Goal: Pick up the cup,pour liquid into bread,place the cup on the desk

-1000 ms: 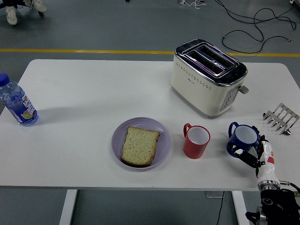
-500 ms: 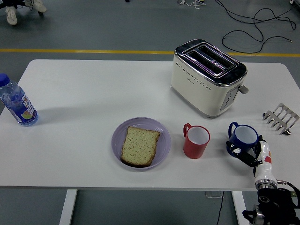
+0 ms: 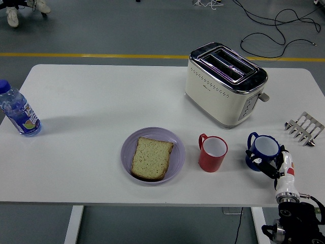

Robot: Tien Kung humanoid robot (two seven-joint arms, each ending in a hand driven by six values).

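Note:
The inside (image 3: 266, 146) of the blue cup (image 3: 262, 153) looks plain white. So I should expect the cup to be empty when I tip it over the bread.
A blue cup (image 3: 264, 148) stands upright on the white table (image 3: 101, 101) at the front right. My right hand (image 3: 270, 168) comes up from the lower right corner, and its black fingers (image 3: 274, 171) are closed on the cup's near right side, close to its base. The hand holds the blue cup. A slice of bread (image 3: 151, 158) lies on a purple plate (image 3: 176, 144) at the front centre. A red cup (image 3: 212, 153) stands between the plate and the blue cup. My left arm is out of view.
A cream toaster (image 3: 225, 84) stands behind the cups. A metal toast rack (image 3: 304, 128) sits at the right edge. A water bottle (image 3: 18, 112) stands at the far left edge. The table's near edge lies just below the hand.
My right hand and wrist have shifted very slightly left, staying by the blue cup. The blue cup has not moved.

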